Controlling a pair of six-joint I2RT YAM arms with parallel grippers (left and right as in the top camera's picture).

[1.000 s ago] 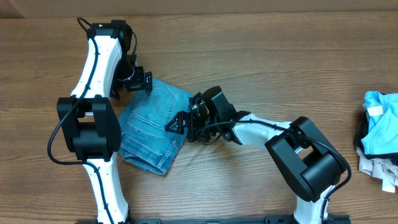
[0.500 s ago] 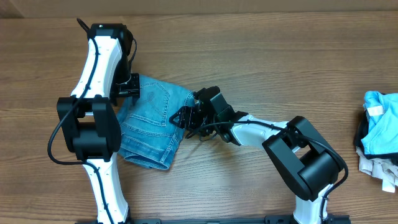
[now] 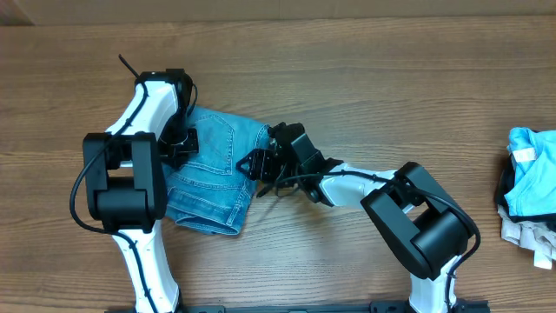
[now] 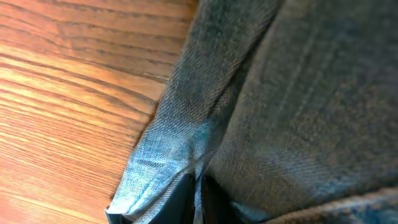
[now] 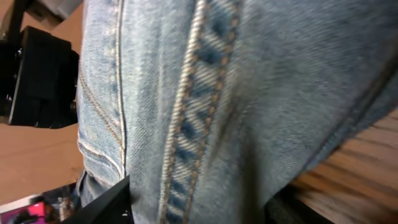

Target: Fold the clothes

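My left gripper is holding the jeans' edge (image 4: 196,167) far from the heap (image 3: 532,176). It should open before my right gripper carries the jeans to the heap.
The clothes are light blue jeans (image 3: 213,174), folded into a thick bundle left of the table's middle. My left gripper (image 3: 184,143) sits at the bundle's far left edge. In the left wrist view it (image 4: 198,202) is shut on a thin fold of denim (image 4: 298,93), with the hem bunched beside the fingers. My right gripper (image 3: 252,165) is at the bundle's right edge. In the right wrist view its fingers (image 5: 106,202) stand either side of a thick roll of seamed denim (image 5: 205,93) that fills the gap between them.
A heap of other garments (image 3: 530,187), light blue on top, lies at the table's right edge. Bare wooden table (image 3: 391,87) lies behind and to the right of the jeans. A black part of the left arm (image 5: 37,74) shows beside the denim in the right wrist view.
The left gripper has closed from wide open onto the jeans' edge, and the right has only partly closed. The left gripper moved nearer along the left edge, and the bundle shifted slightly left.
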